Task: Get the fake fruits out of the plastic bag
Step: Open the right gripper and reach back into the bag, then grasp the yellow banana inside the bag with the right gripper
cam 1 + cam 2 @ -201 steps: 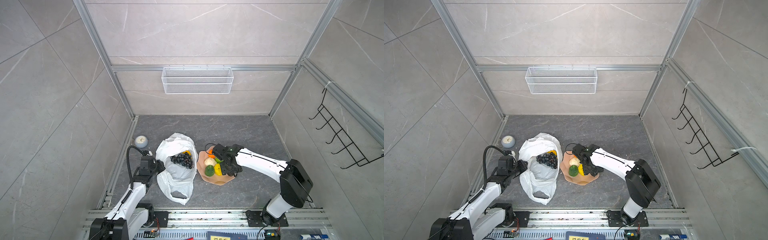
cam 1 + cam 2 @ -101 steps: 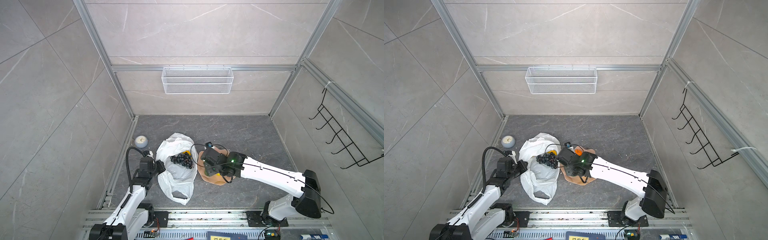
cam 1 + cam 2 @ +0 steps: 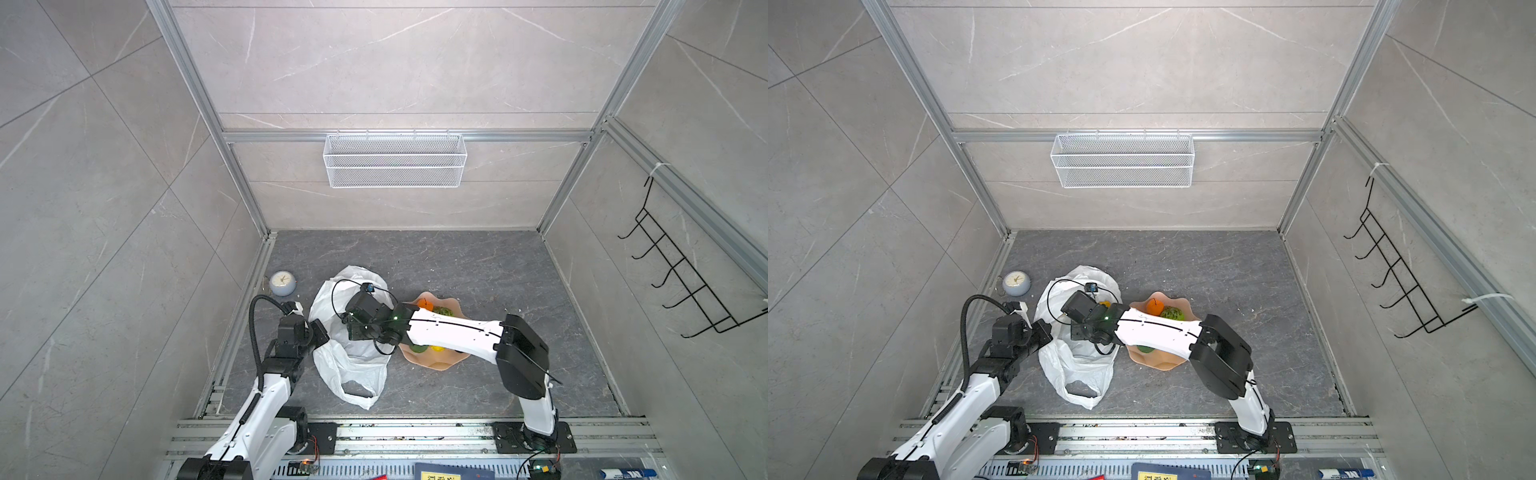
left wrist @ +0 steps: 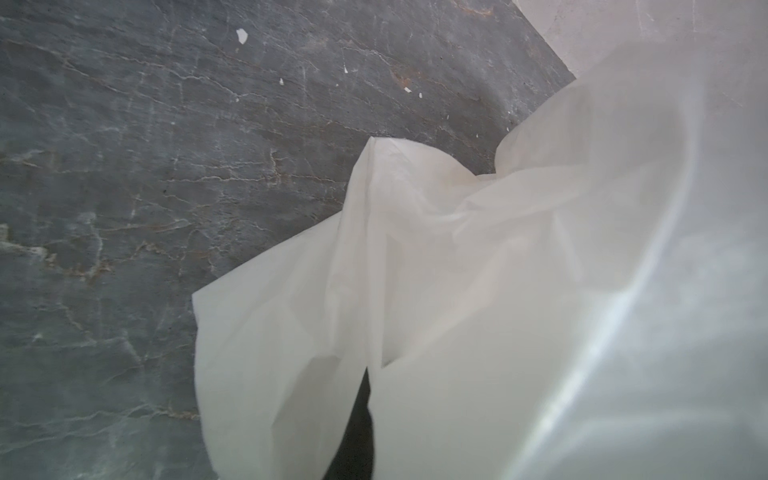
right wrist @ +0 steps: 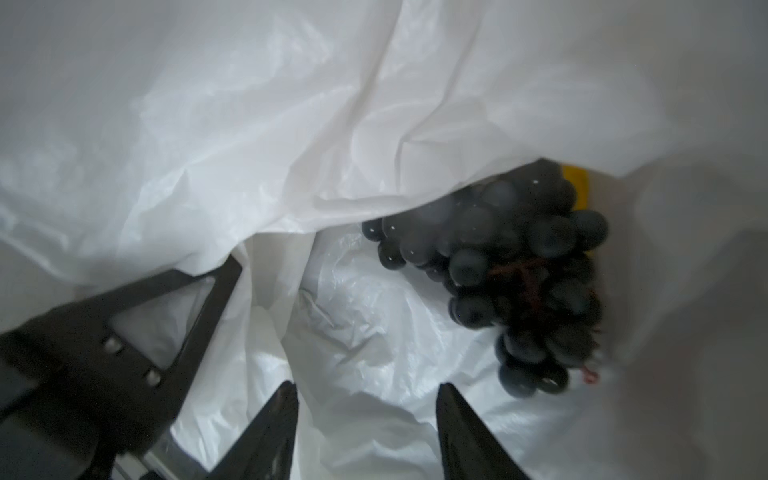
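Observation:
My right gripper is to push the bag's film (image 5: 464, 172) outward first, because the film hangs down over the grape bunch and the yellow piece (image 5: 577, 188). It should take the yellow piece out after that.
The white plastic bag (image 3: 349, 374) (image 3: 1075, 374) lies on the grey floor with its mouth facing up and toward the arms' bases. My left gripper (image 3: 320, 332) (image 3: 1044, 332) is shut on the bag's left rim. Bag film (image 4: 457, 270) fills most of the left wrist view. My right gripper (image 5: 368, 388) (image 3: 353, 330) is open inside the mouth with nothing between its fingers. A dark grape bunch (image 5: 511, 270) lies just beyond its fingertips, with a yellow piece (image 5: 577, 183) behind it. An orange (image 3: 424, 303) (image 3: 1154, 306) and a bumpy green fruit (image 3: 1173, 312) sit on the pink plate (image 3: 440, 361).
A small round clock (image 3: 282, 283) (image 3: 1016, 283) stands by the left wall. A white wire basket (image 3: 395, 160) hangs on the back wall and a black hook rack (image 3: 681, 274) on the right wall. My right forearm crosses over the plate.
My right arm has swung left from the plate into the bag's mouth, covering the grapes in both top views, and its jaws have narrowed a little. My left gripper has stayed shut on the bag's rim.

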`<state>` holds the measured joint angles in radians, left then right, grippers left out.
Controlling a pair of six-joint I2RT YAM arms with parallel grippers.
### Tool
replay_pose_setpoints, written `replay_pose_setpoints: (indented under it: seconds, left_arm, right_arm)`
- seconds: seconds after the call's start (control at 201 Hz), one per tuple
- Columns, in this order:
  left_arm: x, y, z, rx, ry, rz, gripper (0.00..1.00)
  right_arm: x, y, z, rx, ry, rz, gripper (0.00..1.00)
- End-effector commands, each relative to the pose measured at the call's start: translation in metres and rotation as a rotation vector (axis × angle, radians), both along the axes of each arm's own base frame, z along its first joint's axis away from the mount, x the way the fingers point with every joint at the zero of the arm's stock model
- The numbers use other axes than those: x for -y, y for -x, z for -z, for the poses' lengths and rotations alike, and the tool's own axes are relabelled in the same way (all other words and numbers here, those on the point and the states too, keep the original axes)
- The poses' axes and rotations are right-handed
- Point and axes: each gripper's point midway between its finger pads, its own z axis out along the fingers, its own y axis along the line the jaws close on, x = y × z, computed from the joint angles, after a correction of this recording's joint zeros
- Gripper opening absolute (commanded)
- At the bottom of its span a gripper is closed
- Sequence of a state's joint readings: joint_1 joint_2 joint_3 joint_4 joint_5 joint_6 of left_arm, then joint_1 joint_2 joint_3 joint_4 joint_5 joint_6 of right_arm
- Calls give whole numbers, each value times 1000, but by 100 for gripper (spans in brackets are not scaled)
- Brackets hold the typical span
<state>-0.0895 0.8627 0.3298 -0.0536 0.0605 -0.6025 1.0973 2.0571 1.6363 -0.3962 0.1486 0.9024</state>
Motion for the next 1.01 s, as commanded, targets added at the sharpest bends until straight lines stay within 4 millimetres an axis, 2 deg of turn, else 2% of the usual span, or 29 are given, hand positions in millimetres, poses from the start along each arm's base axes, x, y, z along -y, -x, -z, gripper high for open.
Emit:
replay_pose_setpoints:
  seconds: [0.0, 0.244, 0.478, 0.727, 0.797, 0.921, 1.006]
  left_arm:
    - [-10, -1, -2, -4, -25, -52, 8]
    - [-11, -2, 2, -20, -27, -55, 11]
    - [-5, -5, 1, -12, -13, -22, 12]
    - [-1, -7, 4, -27, -5, -8, 14]
    - [-1, -8, 6, -37, -3, -5, 14]
    - [0, -8, 6, -39, -1, 0, 14]
    - [-1, -7, 5, -32, -2, -4, 14]
  right_arm:
    - [-27, -14, -1, -54, -147, 125, 56]
    - [-53, -34, 26, -104, -215, 218, 58]
    - [-61, -60, 47, -130, -248, 280, 57]
    - [-70, -75, 40, -102, -292, 292, 61]
    - [-74, -78, 43, -113, -301, 295, 62]
    - [-74, -81, 50, -135, -293, 317, 61]
    - [-75, -83, 53, -137, -280, 327, 56]
